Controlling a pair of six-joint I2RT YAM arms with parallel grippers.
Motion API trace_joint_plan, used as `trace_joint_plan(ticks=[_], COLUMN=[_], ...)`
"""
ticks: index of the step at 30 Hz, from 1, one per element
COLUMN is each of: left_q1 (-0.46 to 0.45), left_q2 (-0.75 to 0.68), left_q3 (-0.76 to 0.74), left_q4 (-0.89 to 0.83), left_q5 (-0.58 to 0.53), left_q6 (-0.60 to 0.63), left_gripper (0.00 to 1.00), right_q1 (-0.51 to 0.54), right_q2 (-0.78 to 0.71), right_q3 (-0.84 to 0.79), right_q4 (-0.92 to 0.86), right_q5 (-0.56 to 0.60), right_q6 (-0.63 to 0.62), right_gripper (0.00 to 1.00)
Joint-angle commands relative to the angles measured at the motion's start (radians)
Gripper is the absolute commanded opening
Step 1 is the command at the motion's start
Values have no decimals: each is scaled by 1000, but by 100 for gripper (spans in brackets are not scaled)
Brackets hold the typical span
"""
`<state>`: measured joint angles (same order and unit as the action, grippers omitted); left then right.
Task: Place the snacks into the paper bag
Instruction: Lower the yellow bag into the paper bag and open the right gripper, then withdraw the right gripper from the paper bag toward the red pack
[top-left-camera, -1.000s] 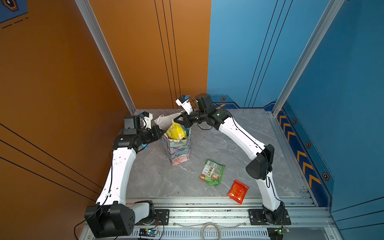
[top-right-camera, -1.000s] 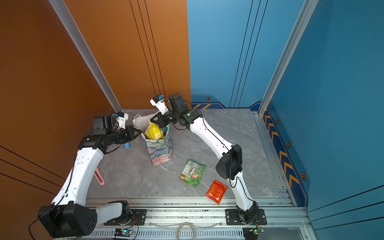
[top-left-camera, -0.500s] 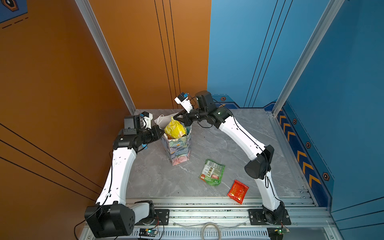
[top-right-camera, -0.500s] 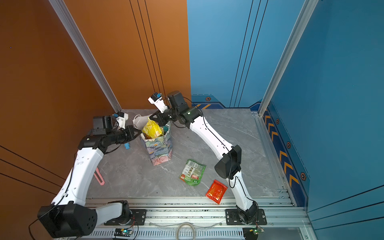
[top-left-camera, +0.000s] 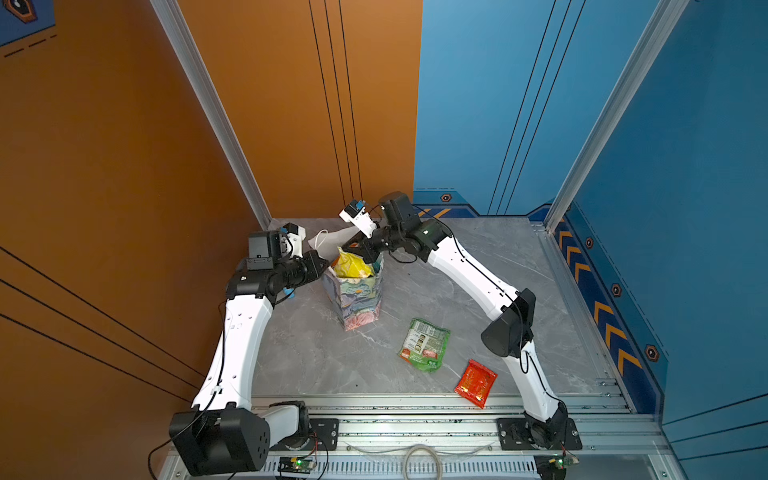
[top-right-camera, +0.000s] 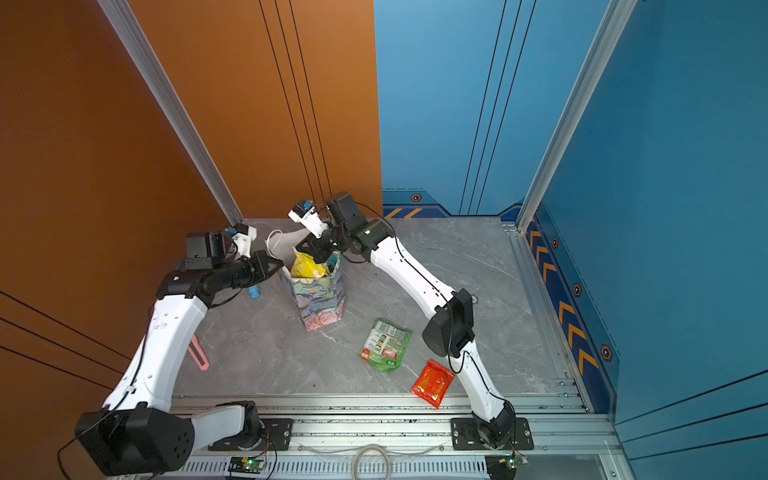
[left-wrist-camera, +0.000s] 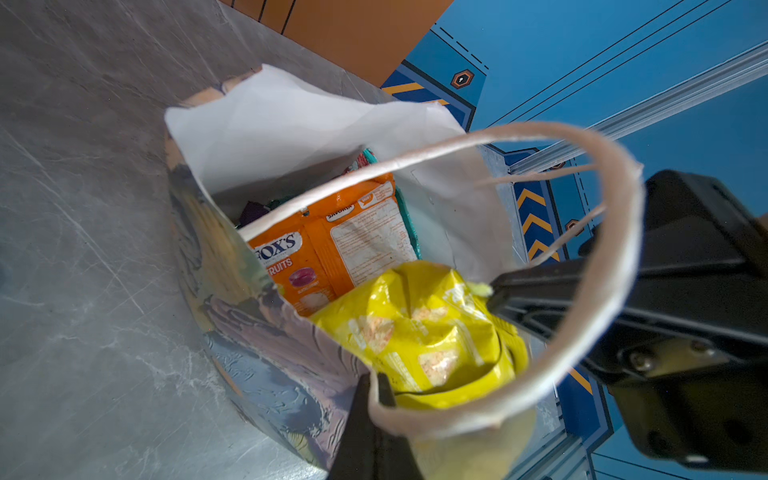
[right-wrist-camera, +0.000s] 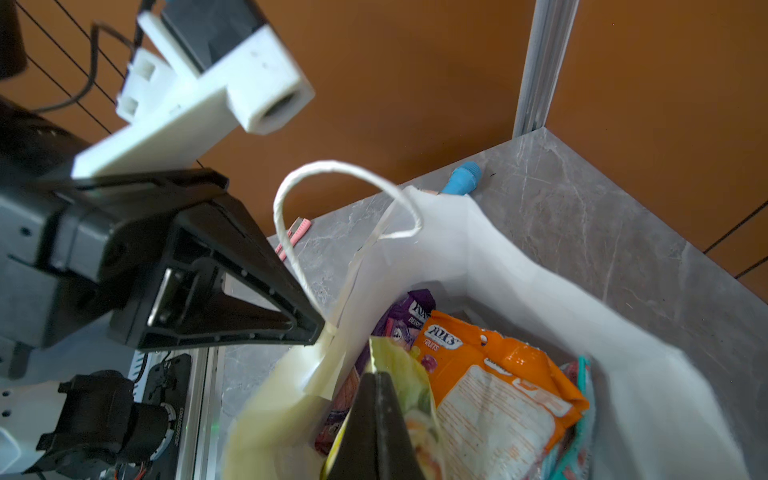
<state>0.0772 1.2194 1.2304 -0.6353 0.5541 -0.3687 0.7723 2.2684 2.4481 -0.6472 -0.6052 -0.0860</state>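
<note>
The yellow packet (top-left-camera: 353, 265) is hanging inside the paper bag's open rim, so my right gripper should keep lowering it until it sinks down beside the orange packet (left-wrist-camera: 336, 244), and then let it go.
The floral paper bag (top-left-camera: 358, 297) (top-right-camera: 321, 300) stands upright at the back of the table. My left gripper (top-left-camera: 326, 264) (left-wrist-camera: 374, 384) is shut on its near rim (left-wrist-camera: 291, 353), at the foot of a white cord handle (right-wrist-camera: 291, 195). My right gripper (top-left-camera: 360, 252) (right-wrist-camera: 376, 376) is shut on the top edge of a yellow snack packet (top-left-camera: 351, 266) (left-wrist-camera: 419, 332) that stands half inside the bag's mouth. Orange (left-wrist-camera: 320, 257) (right-wrist-camera: 498, 382), purple (right-wrist-camera: 415, 311) and teal (right-wrist-camera: 582, 374) packets lie inside the bag. A green packet (top-left-camera: 424, 344) (top-right-camera: 385, 344) and a red packet (top-left-camera: 476, 382) (top-right-camera: 432, 382) lie flat on the table.
A light-blue stick (top-right-camera: 254, 293) (right-wrist-camera: 461, 178) lies behind the left arm near the orange wall. A pink strip (top-right-camera: 198, 353) lies at the table's left edge. Walls close in the back and both sides; a metal rail (top-left-camera: 415, 409) runs along the front.
My right gripper has shifted slightly to the left over the bag's mouth with the yellow packet. The left arm and the bag have stayed where they were.
</note>
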Motion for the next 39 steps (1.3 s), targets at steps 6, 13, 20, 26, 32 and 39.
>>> trace_joint_plan(ticks=[6, 13, 20, 26, 32, 39], left_q1=[-7, -7, -7, -5, -4, 0], left_q2=[4, 3, 5, 2, 3, -4], left_q3=[13, 15, 16, 12, 9, 3], left_q4=[19, 18, 19, 20, 18, 19], left_q5=[17, 15, 17, 17, 18, 24], left_q6=[-12, -12, -10, -9, -7, -1], left_gripper=[0, 0, 0, 0, 0, 0], right_q1=[33, 47, 47, 47, 42, 23], right_q2=[16, 35, 46, -14, -182, -512], right_q3=[-23, -25, -40, -20, -128, -536], right_q4=[-90, -148, -174, -164, -27, 281], right_q5=[113, 137, 146, 154, 165, 317], right_q6=[-70, -98, -79, -40, 66, 210], right_gripper=[0, 7, 27, 53, 64, 75])
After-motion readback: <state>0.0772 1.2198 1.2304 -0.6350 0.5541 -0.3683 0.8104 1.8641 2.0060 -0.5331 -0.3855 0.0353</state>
